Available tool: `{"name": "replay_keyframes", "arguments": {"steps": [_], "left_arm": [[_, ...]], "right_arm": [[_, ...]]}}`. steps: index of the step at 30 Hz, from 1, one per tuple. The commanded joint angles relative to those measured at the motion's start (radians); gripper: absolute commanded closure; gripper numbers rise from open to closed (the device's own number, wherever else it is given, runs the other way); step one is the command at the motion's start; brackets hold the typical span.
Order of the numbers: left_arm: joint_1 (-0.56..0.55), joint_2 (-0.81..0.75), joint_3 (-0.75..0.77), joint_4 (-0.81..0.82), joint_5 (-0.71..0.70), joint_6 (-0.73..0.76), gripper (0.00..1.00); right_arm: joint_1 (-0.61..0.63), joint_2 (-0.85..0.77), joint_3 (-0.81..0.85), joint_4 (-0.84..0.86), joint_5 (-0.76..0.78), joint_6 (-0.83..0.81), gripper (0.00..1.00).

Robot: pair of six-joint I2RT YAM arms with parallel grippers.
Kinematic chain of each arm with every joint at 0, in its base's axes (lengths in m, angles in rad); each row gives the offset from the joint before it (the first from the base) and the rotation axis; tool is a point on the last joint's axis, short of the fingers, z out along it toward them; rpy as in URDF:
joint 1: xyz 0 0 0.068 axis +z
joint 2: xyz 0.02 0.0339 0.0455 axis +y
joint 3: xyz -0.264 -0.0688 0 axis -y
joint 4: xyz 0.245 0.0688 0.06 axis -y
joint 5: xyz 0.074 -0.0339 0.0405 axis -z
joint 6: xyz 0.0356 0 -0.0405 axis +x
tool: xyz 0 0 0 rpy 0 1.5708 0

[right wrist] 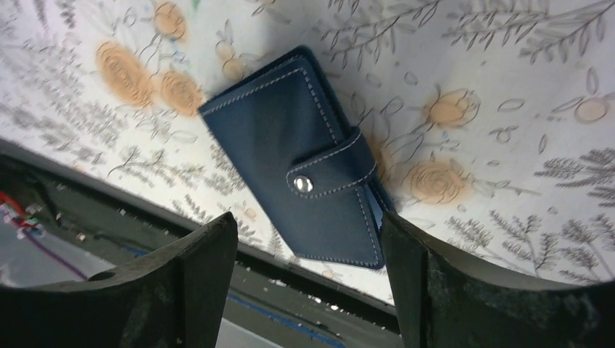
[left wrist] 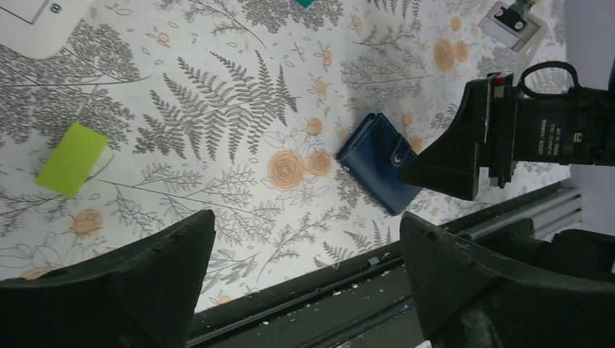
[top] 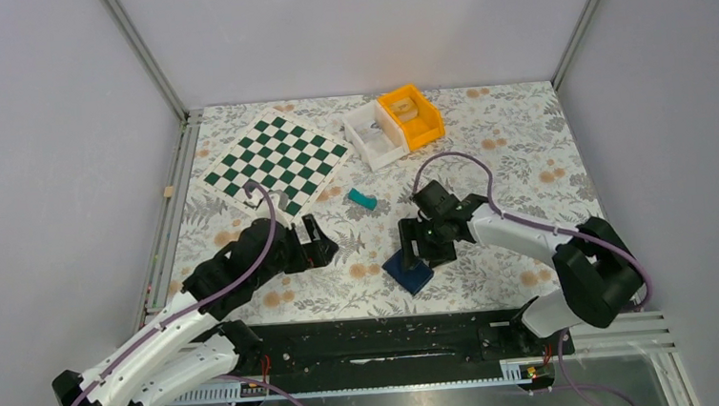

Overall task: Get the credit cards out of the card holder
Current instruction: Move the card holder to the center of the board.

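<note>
The card holder [top: 409,277] is lying crooked and its snap tab is closed, so the robot's right gripper should straighten the holder and open the tab [right wrist: 333,171] before the left gripper joins in.
The card holder [top: 408,274] [right wrist: 312,167] is a dark navy wallet lying flat on the floral mat close to the front rail, folded shut with its snap tab fastened. The credit cards are out of view. My right gripper [top: 419,254] [right wrist: 308,221] hovers just over the holder's near end, open, with its fingers on either side of that end and nothing held. My left gripper [top: 315,239] [left wrist: 306,216] is open and empty, to the left of the holder [left wrist: 378,163] and apart from it. The left wrist view also shows the right gripper's fingers [left wrist: 464,156] beside the holder.
A green-and-white chessboard [top: 276,161] lies at the back left. A white bin [top: 375,135] and an orange bin [top: 412,116] stand at the back centre. A teal block [top: 362,199] lies mid-table, and a green block [left wrist: 71,158] lies near the left gripper. The black rail [top: 375,340] runs along the front edge.
</note>
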Motion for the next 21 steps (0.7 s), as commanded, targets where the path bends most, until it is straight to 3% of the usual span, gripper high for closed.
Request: {"name": "replay_keyframes", "arguments": {"steps": [1, 6, 8, 14, 21], "left_arm": [[-0.003, -0.012, -0.031, 0.079, 0.063, -0.071, 0.04], [-0.003, -0.067, -0.153, 0.157, 0.031, -0.110, 0.08], [-0.003, -0.083, -0.125, 0.081, 0.012, -0.161, 0.07], [-0.003, -0.056, -0.106, 0.054, -0.033, -0.085, 0.07], [-0.003, -0.045, -0.114, 0.070, -0.105, -0.104, 0.07]], "right_arm": [[0.007, -0.125, -0.084, 0.061, -0.098, 0.055, 0.24], [0.037, -0.193, -0.339, 0.453, -0.172, 0.292, 0.39], [0.077, -0.182, -0.346, 0.462, -0.206, 0.325, 0.42], [0.143, -0.290, -0.226, 0.141, 0.087, 0.198, 0.39], [0.168, -0.272, -0.072, -0.054, 0.335, 0.241, 0.44]]}}
